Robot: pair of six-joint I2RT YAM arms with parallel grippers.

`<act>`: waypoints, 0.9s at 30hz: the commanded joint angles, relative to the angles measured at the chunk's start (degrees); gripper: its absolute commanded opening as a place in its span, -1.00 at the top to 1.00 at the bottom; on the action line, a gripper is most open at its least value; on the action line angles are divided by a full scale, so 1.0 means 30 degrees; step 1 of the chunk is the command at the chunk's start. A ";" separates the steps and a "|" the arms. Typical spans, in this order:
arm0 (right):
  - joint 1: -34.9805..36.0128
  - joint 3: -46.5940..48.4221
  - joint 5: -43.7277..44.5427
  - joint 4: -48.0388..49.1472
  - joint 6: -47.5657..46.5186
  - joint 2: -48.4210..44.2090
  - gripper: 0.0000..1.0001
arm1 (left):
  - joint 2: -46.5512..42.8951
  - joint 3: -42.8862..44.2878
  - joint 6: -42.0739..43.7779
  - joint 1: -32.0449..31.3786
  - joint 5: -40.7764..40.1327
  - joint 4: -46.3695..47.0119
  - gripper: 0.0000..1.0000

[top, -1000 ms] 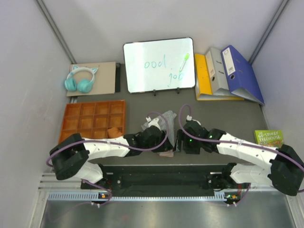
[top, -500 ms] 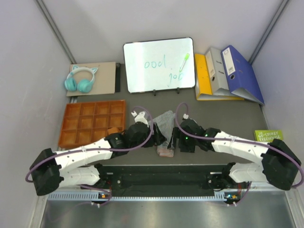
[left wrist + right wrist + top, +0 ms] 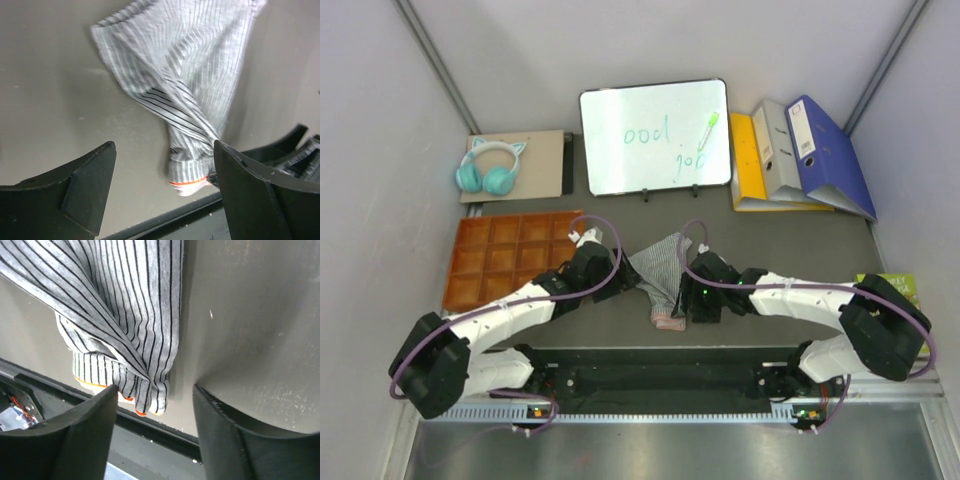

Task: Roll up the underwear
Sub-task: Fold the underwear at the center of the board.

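Observation:
Next, I fold the underwear's corner point(image 3: 99, 34) across the striped cloth point(image 3: 671, 252) with my left gripper before I roll the underwear, because that corner sticks out crooked toward my left gripper.
The underwear in view is a pair of grey-and-white striped boxer shorts point(image 3: 660, 262), lying crumpled and drawn out lengthwise on the table between my two arms. Its near end point(image 3: 187, 175) has an orange-trimmed pale hem close to the table's front edge. My left gripper point(image 3: 628, 282) stands open just left of the cloth, with wide jaws and nothing between them but table and the hem beyond point(image 3: 165, 150). My right gripper point(image 3: 686, 300) is open at the cloth's near right side. The hem point(image 3: 145, 390) lies between its jaws, and the left fingertip point(image 3: 107, 395) touches the cloth's edge.
An orange compartment tray point(image 3: 510, 255) lies behind the left arm. Behind are teal headphones point(image 3: 488, 167) on a board, a whiteboard point(image 3: 655, 135) and binders point(image 3: 800, 155). A green book point(image 3: 885, 287) sits at the right. A black rail point(image 3: 660, 348) runs along the front edge.
My left gripper has opened and drawn back to the left, off the cloth. The boxer shorts now lie more spread out. My right gripper has shifted slightly left toward the hem.

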 commanded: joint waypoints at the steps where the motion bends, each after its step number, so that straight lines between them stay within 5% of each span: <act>1: -0.0120 0.0426 0.0047 0.0670 0.0192 0.0513 -0.09 | 0.0595 -0.0795 -0.0087 0.1064 0.0891 0.2350 -0.62; 10: -0.0120 0.0280 0.0047 0.0554 0.0017 0.1043 0.46 | 0.2996 -0.0884 -0.0001 0.1828 0.0892 0.5717 -0.51; 27: -0.0120 0.0134 -0.0480 0.0817 -0.0452 0.1248 0.57 | 0.4960 -0.0944 -0.0060 0.2589 -0.0279 0.7980 -0.28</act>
